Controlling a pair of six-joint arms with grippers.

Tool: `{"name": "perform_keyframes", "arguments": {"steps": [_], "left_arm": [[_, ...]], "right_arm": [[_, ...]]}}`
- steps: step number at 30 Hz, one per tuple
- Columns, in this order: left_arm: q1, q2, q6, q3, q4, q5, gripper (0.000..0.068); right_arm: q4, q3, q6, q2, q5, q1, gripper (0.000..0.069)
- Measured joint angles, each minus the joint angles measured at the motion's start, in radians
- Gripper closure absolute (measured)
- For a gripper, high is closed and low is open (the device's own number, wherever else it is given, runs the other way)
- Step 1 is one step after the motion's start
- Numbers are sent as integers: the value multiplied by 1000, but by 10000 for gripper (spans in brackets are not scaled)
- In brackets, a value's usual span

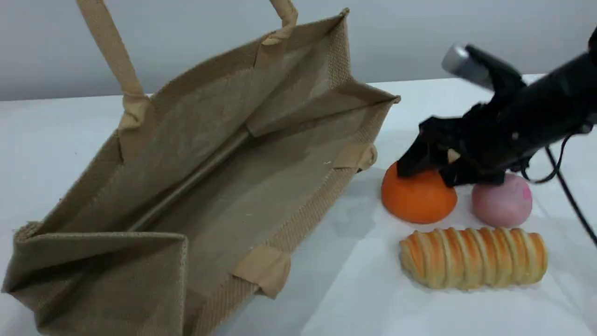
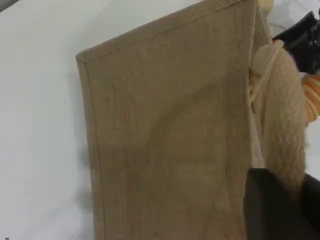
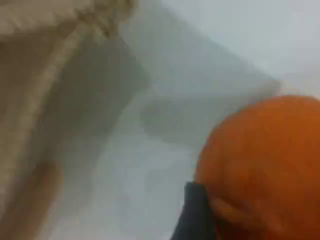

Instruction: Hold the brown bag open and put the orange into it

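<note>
My right gripper will uncover a hidden pale ball behind the orange [image 1: 418, 196] when it lifts the orange, because a pale patch [image 1: 452, 156] shows through the gripper above the orange.
The brown bag [image 1: 224, 186] lies tilted on the white table with its mouth wide open toward the camera. One beige handle [image 1: 109, 46] is pulled up out of the scene view. In the left wrist view the bag's outer wall [image 2: 170, 140] fills the middle of the frame, with white table to its left, and the handle [image 2: 282, 110] runs down to my left gripper's dark fingertip [image 2: 270, 210], which is shut on it. The orange [image 1: 417, 198] sits on the table just right of the bag. My right gripper [image 1: 431, 171] is open, its jaws straddling the orange's top; one fingertip [image 3: 196, 215] touches the orange [image 3: 265, 165].
A pink ball [image 1: 503, 205] sits right beside the orange, under the right arm. A striped bread loaf [image 1: 473, 256] lies in front of both. A black cable [image 1: 571, 196] trails down at the far right. The bag's edge [image 3: 30, 75] lies close to the left of the orange.
</note>
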State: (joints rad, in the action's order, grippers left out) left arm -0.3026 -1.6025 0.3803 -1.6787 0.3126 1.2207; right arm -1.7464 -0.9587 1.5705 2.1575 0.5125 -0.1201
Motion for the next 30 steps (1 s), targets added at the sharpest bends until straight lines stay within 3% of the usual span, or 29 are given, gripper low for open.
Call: {"name": "perform_keyframes", "arguments": {"steps": [2, 7, 9, 25, 30], "left_arm": [[0, 0, 0, 0, 0, 0, 597], [0, 0, 0, 0, 0, 0, 597], [0, 0, 0, 0, 0, 0, 597], [0, -1, 90, 0, 18, -6, 597], [0, -1, 99, 0, 39, -32, 597]], "right_arm": [[0, 0, 0, 2, -1, 0, 266], [2, -4, 0, 2, 58, 0, 589], [2, -7, 0, 1, 89, 0, 645], [5, -7, -1, -247, -14, 0, 663], [104, -6, -92, -342, 14, 0, 663]]}}
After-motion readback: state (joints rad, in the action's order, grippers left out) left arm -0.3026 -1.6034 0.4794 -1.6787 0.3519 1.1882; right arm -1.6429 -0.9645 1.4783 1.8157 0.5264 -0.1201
